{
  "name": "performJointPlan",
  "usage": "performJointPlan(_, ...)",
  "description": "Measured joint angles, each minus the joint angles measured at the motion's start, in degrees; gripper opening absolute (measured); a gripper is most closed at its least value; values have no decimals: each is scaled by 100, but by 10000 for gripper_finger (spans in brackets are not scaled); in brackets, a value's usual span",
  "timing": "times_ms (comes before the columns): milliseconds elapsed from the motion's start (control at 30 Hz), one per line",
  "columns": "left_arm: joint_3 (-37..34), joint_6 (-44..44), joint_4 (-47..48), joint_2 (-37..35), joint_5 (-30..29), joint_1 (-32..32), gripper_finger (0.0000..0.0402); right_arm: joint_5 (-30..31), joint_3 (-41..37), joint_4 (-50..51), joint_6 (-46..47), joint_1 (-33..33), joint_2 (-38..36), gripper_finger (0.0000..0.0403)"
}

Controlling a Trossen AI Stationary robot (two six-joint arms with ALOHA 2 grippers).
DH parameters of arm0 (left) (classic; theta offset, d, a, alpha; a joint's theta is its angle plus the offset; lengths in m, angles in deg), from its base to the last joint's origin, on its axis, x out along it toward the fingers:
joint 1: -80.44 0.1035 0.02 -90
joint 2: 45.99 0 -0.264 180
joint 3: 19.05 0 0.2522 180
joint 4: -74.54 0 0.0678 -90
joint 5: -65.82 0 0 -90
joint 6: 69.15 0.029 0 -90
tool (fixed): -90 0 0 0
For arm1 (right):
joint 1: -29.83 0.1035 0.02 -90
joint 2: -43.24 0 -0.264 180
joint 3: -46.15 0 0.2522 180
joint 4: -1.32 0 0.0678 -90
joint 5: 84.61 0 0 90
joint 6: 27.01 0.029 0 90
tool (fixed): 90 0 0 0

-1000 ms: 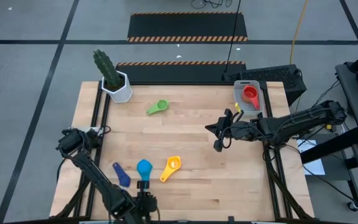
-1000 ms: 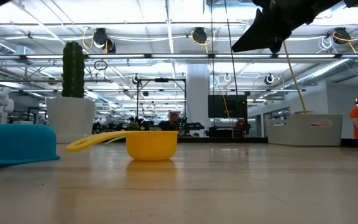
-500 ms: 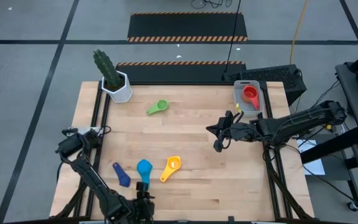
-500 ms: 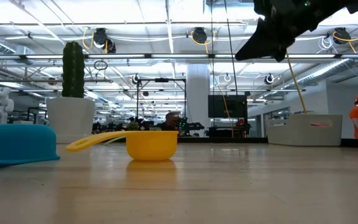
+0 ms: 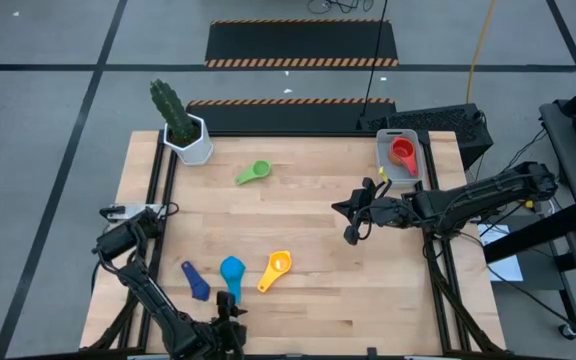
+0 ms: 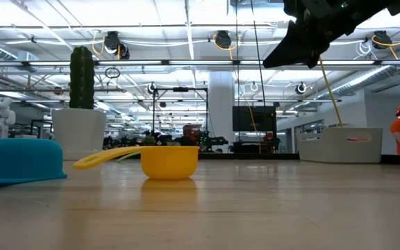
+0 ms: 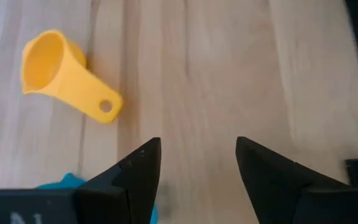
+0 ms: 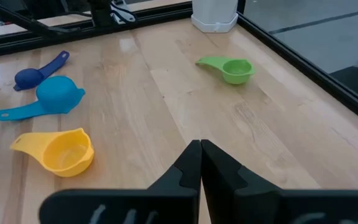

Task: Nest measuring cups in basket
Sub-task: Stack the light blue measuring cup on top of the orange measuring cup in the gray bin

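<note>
A single handle [image 5: 235,291] juts out from the mouth-down light blue cup [image 5: 232,267], so I expect to find empty wood under the cup when I pick it up.
The grey-blue basket [image 5: 415,160] stands at the far right of the table with a red cup [image 5: 402,152] in it. On the wood lie a green cup [image 5: 254,172], a yellow cup [image 5: 276,270] mouth up, a light blue cup [image 5: 232,268] mouth down, and a dark blue cup [image 5: 195,280]. My left gripper [image 7: 197,155] is open and low at the near edge, by the light blue cup's handle end [image 7: 67,182], with only bare wood between its fingers. My right gripper [image 5: 351,230] hangs shut above the table's right middle.
A white pot with a cactus [image 5: 190,140] stands at the far left corner. Bare wood stretches between the cups near the front edge and the basket. Black frame rails run along the table's left and right sides.
My left arm has sunk a little at the table's near edge, its gripper staying by the light blue cup's handle. The cups lie where they were.
</note>
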Motion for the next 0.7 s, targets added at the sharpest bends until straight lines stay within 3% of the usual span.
performJointPlan(233,-81,-432,740,0,-2,0,196,1,0,0,-129,0,0,2)
performJointPlan(700,-862,-1067,536,-6,-11,4,195,1,0,0,-104,-2,0,2)
